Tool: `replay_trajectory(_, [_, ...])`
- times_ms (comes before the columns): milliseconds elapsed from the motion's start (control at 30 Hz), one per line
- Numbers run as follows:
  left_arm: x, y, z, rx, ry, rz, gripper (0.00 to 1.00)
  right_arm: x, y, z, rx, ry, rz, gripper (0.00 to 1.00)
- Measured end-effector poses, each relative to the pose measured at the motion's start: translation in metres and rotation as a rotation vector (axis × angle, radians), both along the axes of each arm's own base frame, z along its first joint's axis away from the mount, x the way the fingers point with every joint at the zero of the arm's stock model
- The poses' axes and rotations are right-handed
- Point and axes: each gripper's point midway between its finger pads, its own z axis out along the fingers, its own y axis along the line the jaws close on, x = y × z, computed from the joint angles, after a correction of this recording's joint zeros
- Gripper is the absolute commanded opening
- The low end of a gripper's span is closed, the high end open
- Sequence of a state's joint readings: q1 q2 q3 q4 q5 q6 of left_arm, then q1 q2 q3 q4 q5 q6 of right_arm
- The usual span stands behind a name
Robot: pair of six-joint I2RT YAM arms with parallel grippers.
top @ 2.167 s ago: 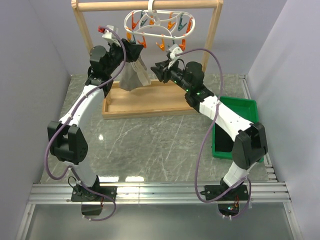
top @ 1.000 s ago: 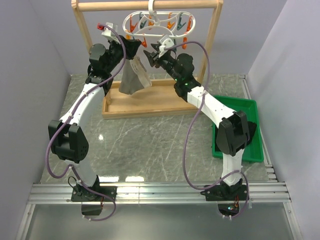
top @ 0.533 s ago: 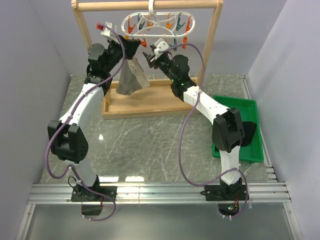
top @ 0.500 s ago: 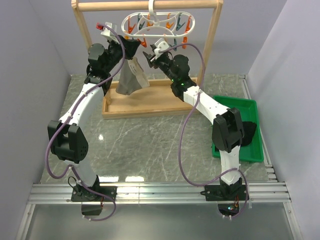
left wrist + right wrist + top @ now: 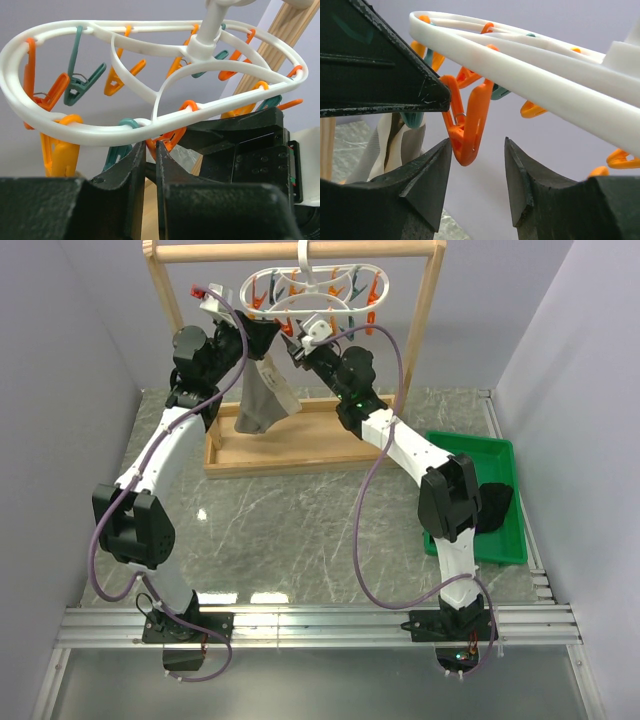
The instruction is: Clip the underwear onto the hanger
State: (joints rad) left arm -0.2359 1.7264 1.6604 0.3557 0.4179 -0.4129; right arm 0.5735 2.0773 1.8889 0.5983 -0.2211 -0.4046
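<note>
The shut fingers of the robot's left gripper touch only one arm of the orange clothespin (image 5: 453, 85), so the left gripper should open and then close around both arms (image 5: 466, 120) at once.
The white oval hanger (image 5: 352, 268) with orange and teal clothespins hangs from the rack's top bar; it also shows in the left wrist view (image 5: 100, 134) and the right wrist view (image 5: 530, 60). My left gripper (image 5: 262, 338) is raised just under its near rim and shut at the lower end of an orange clothespin; the taupe underwear (image 5: 263, 395) hangs from the hanger's pins behind it. In the left wrist view its fingertips (image 5: 151, 145) are pressed nearly together below an orange pin. My right gripper (image 5: 297, 345) is open. In its wrist view the fingertips (image 5: 477, 141) straddle the lower end of an orange clothespin (image 5: 467, 130), not touching it. The underwear (image 5: 385, 145) hangs at left.
The tall wooden frame rack (image 5: 430, 310) stands on a wooden base tray (image 5: 300, 440) at the table's back. A green bin (image 5: 500, 455) holding a dark black cloth (image 5: 495, 505) sits at the right. The two grippers are very close together under the hanger.
My right arm has swung up and left from just below the hanger to the hanger's pins. My left gripper has stayed in nearly the same raised place.
</note>
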Motion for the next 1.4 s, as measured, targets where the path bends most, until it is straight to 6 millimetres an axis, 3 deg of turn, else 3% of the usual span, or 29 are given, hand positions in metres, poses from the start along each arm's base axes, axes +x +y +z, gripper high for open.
replay_trajectory(133, [-0.002, 0.0, -0.001, 0.002, 0.008, -0.006, 0.15, -0.001, 0.002, 0.0, -0.009, -0.009, 0.0, 0.42])
replay_trajectory(300, [-0.004, 0.001, -0.001, -0.003, 0.023, -0.011, 0.17, -0.003, 0.005, -0.004, -0.018, -0.006, 0.016, 0.21])
replay_trajectory(367, [-0.004, 0.002, -0.002, -0.004, 0.033, -0.012, 0.21, -0.004, 0.006, -0.006, -0.02, -0.004, 0.022, 0.11])
replay_trajectory(533, [-0.007, 0.005, -0.004, -0.009, 0.058, -0.024, 0.34, -0.007, 0.008, -0.007, -0.02, 0.002, 0.037, 0.0])
replay_trajectory(667, [-0.014, 0.01, -0.004, -0.02, 0.069, -0.025, 0.46, -0.011, 0.006, -0.008, -0.016, 0.017, 0.046, 0.0])
replay_trajectory(967, [-0.031, 0.006, 0.013, -0.046, 0.045, 0.0, 0.58, -0.015, 0.007, -0.007, -0.013, 0.042, 0.058, 0.0])
replay_trajectory(1167, [-0.036, -0.012, 0.015, -0.064, 0.113, 0.055, 0.6, -0.02, 0.011, -0.004, -0.005, 0.053, 0.035, 0.0])
replay_trajectory(1400, [-0.034, -0.008, 0.021, -0.124, 0.194, 0.141, 0.58, -0.025, 0.013, -0.001, 0.004, 0.053, 0.015, 0.0])
